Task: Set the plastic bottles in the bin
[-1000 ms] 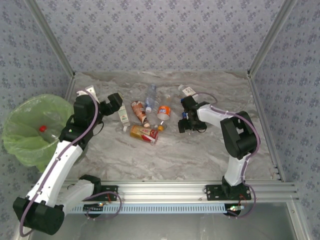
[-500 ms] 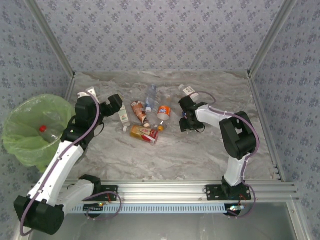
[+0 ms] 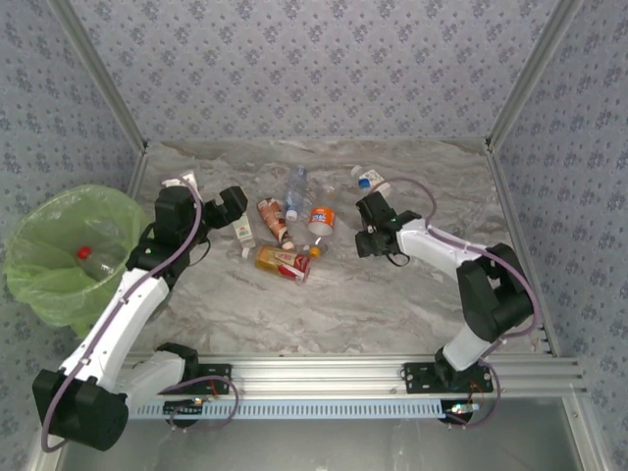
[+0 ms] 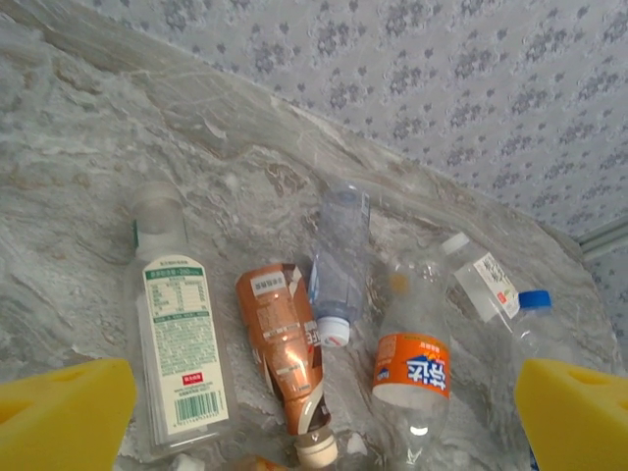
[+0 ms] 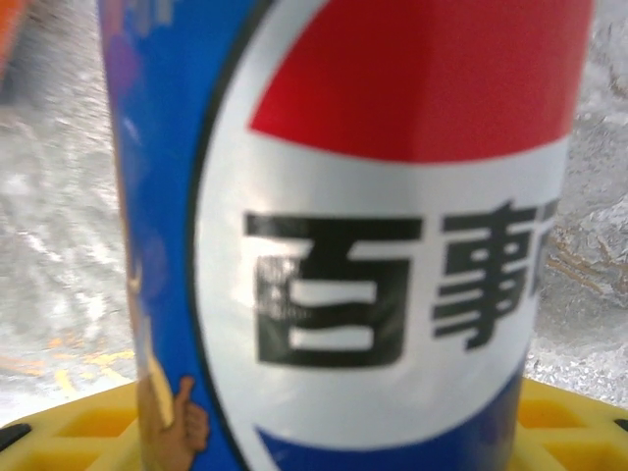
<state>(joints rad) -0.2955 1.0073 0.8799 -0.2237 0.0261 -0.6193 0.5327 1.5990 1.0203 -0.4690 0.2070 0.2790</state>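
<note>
The blue cap [image 4: 535, 299] is all the way on the bottle's neck, so the blue Pepsi bottle [image 4: 543, 340] will come along in one piece when I carry it by its cap end.
Several plastic bottles lie mid-table: a white-and-green-label one [image 3: 241, 230] [image 4: 177, 343], a crushed brown one [image 3: 272, 218] [image 4: 285, 353], a clear bluish one [image 3: 296, 184] [image 4: 339, 255], an orange-label one [image 3: 321, 218] [image 4: 412, 368] and a yellow-red one [image 3: 283, 260]. My left gripper [image 3: 233, 204] [image 4: 319, 417] hovers open beside the white-label bottle. My right gripper [image 3: 368, 235] is shut on a blue Pepsi bottle [image 5: 353, 226], with a yellow pad [image 5: 88, 432] on each side of it. The green-lined bin [image 3: 39, 280] at the left holds a red-capped bottle [image 3: 86, 253].
The marble table is bounded by patterned walls and metal posts [image 3: 137, 172] at the back corners. An aluminium rail [image 3: 324, 373] runs along the near edge. The bin stands off the table's left side, beyond the left arm.
The left gripper has shifted slightly right toward the bottle pile. The right arm's elbow has swung out to the right while its gripper stays near the same spot holding the Pepsi bottle.
</note>
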